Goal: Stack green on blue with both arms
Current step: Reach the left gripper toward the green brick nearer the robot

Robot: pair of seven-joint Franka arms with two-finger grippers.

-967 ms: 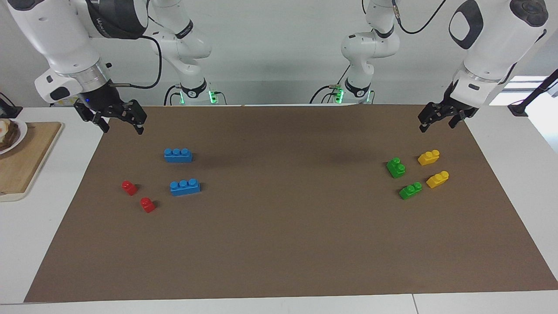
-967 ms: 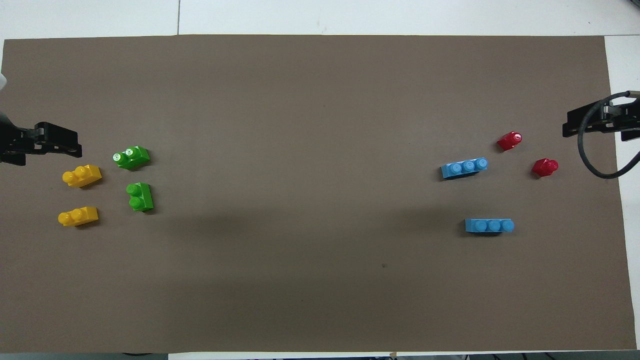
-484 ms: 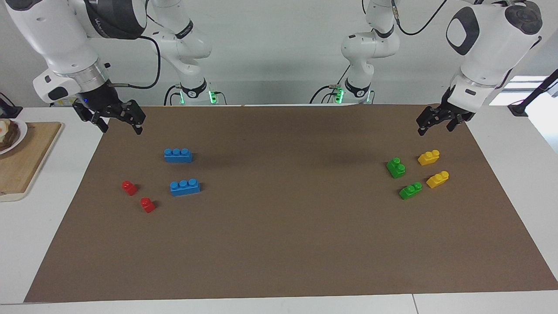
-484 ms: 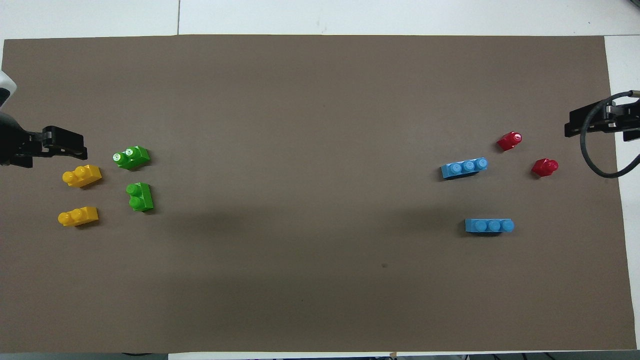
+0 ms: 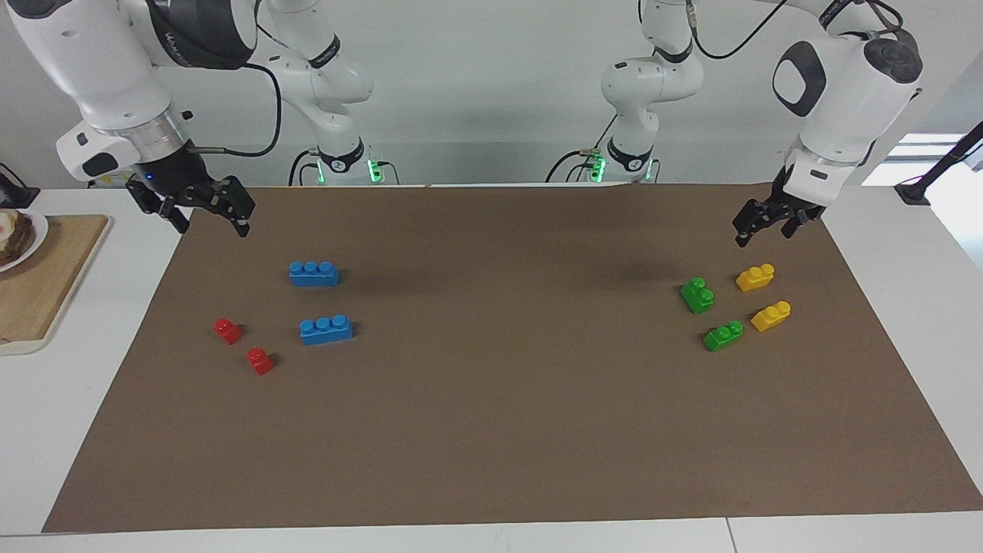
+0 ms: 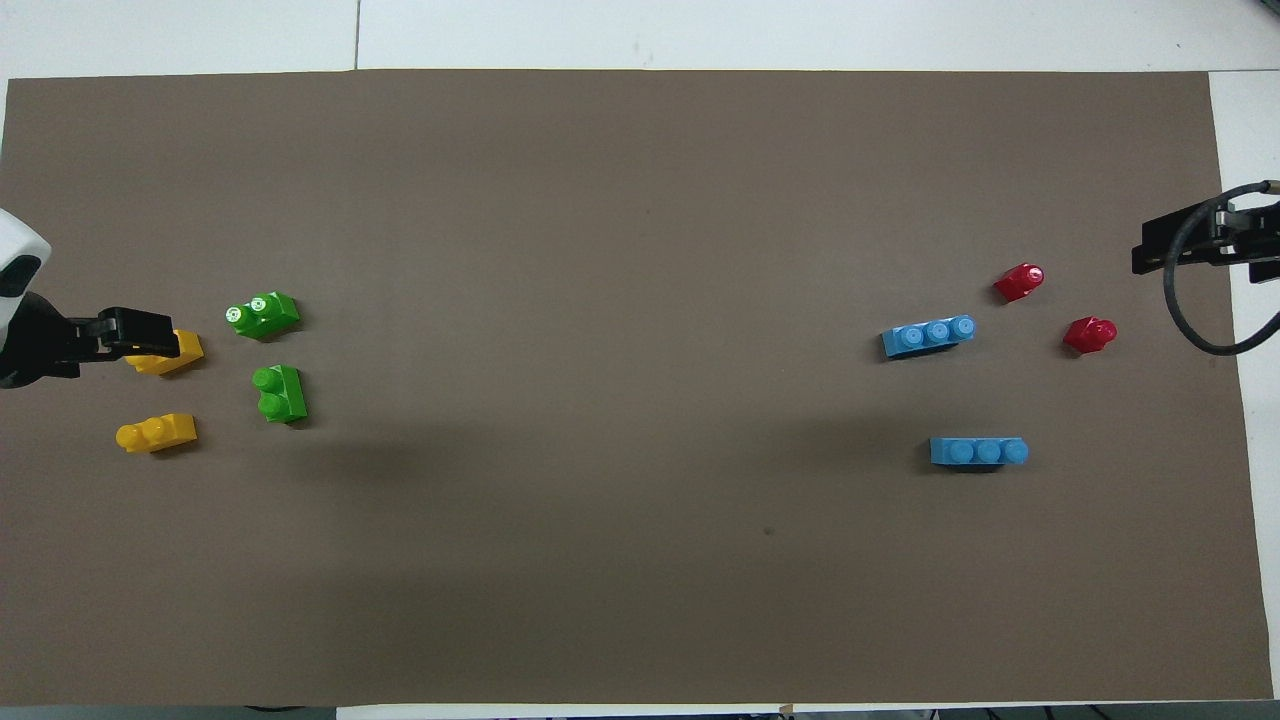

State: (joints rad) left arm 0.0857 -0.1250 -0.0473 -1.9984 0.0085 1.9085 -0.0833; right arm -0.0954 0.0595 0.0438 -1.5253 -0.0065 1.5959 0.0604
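The green brick (image 6: 280, 394) is shorter than the blue brick's stud row (image 6: 938, 331), so I expect an end stud to still show when I stack the green brick.
Two green bricks (image 5: 697, 296) (image 5: 723, 336) lie on the brown mat toward the left arm's end, also in the overhead view (image 6: 280, 392) (image 6: 263, 315). Two blue bricks (image 5: 313, 273) (image 5: 326, 329) lie toward the right arm's end (image 6: 979, 452) (image 6: 928, 336). My left gripper (image 5: 760, 232) hangs open and empty above the mat by the yellow bricks; from overhead this left gripper (image 6: 150, 338) covers part of one yellow brick. My right gripper (image 5: 213, 224) (image 6: 1160, 255) hangs open and empty over the mat's corner, apart from the blue bricks.
Two yellow bricks (image 5: 755, 277) (image 5: 771, 316) lie beside the green ones. Two small red bricks (image 5: 227, 330) (image 5: 260, 360) lie beside the blue ones. A wooden board (image 5: 46, 284) with a plate (image 5: 19, 242) sits off the mat (image 5: 491, 430) at the right arm's end.
My left gripper has come lower and moved over toward the yellow bricks. The right gripper has barely shifted. No brick has moved.
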